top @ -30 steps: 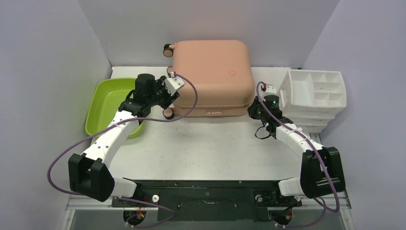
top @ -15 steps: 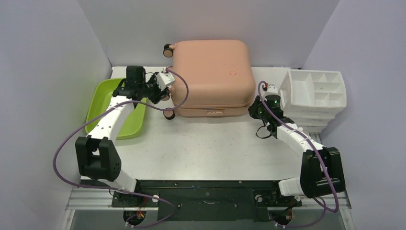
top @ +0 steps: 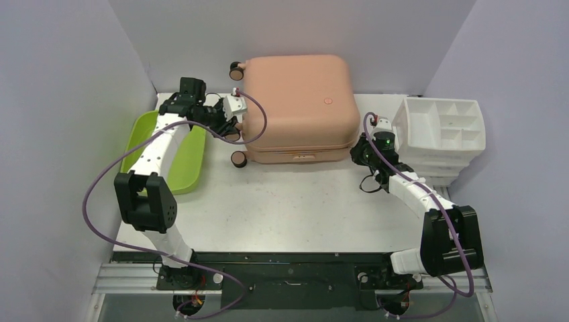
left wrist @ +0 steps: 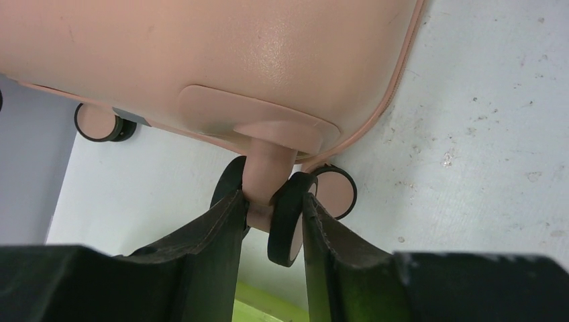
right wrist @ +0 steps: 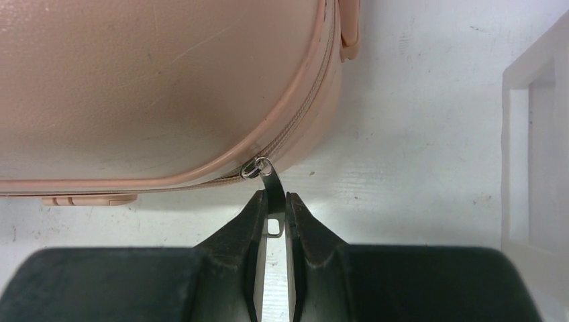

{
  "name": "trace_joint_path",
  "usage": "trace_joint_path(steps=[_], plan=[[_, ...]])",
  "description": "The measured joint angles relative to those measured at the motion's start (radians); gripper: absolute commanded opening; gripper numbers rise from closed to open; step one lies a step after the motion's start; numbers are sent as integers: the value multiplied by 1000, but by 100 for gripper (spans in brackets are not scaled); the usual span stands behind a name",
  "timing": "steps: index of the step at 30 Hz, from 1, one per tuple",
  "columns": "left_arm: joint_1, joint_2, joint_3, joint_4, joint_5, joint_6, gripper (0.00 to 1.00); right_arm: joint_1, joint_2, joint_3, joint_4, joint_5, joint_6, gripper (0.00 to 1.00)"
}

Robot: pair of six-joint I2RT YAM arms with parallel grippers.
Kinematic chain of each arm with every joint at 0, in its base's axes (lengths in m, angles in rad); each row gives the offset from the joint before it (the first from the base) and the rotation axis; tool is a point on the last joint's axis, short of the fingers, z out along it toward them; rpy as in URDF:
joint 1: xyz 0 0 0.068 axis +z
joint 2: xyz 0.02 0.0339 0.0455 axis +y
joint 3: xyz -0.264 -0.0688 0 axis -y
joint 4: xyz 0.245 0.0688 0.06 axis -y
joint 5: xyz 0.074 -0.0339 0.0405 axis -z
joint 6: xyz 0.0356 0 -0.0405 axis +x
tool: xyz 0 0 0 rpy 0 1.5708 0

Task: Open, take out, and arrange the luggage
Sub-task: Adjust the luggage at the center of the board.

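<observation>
My left gripper is pinching one of the caster's black wheels (left wrist: 290,225) along with the pink stem, so I should open it, reach deeper and clamp the pink stem (left wrist: 269,166) alone before my right gripper pulls the zipper.
The salmon-pink luggage (top: 298,107) lies flat and closed at the back middle of the table. My left gripper (top: 230,129) is at its left side, shut on a caster wheel (left wrist: 290,218), with the fingers clamping the wheel and its pink stem (left wrist: 268,159). Two more casters (left wrist: 99,123) (left wrist: 337,192) show beyond. My right gripper (top: 359,151) is at the luggage's front right corner, shut on the metal zipper pull (right wrist: 271,186), which hangs from the zipper seam (right wrist: 295,119).
A lime-green tub (top: 180,155) sits on the left under my left arm. A white drawer organizer (top: 443,131) stands on the right, close to my right gripper; its edge shows in the right wrist view (right wrist: 537,161). Walls close in on three sides.
My left arm moved slightly back and left at the luggage's left side, and closed on a caster wheel. The luggage shifted slightly. My right gripper stayed on the zipper pull.
</observation>
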Motion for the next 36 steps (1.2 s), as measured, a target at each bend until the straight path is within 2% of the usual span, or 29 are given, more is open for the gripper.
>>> trace_joint_path(steps=[4,6,8,12,15,16,18,20,23,25,31,33,36], plan=[[0,31,51,-62,18,32,33,-4,0,1,0,6,2,8],[2,31,52,-66,29,40,44,-5,0,1,1,8,2,8],[2,32,51,-64,50,35,51,-5,1,1,1,10,3,8],[0,28,20,-22,119,1,56,-5,2,1,3,10,7,8],[-1,18,-14,24,138,-26,51,-5,2,1,3,10,11,7],[-1,15,-21,36,137,-32,45,-5,2,1,3,10,12,7],[-2,13,-23,53,132,-38,41,-5,2,1,3,10,14,7],[-2,13,-21,64,126,-37,48,-5,2,1,3,10,16,7],[-3,15,-18,57,128,-34,49,-5,2,1,3,10,18,7],[-8,15,-18,58,130,-37,36,-5,2,1,3,10,18,7],[-20,4,-17,76,113,-16,8,-8,2,1,5,10,18,7],[-24,-1,-9,65,105,-11,5,-11,2,1,6,8,21,7],[-27,2,-5,48,98,-3,12,-12,2,1,7,8,22,7]])
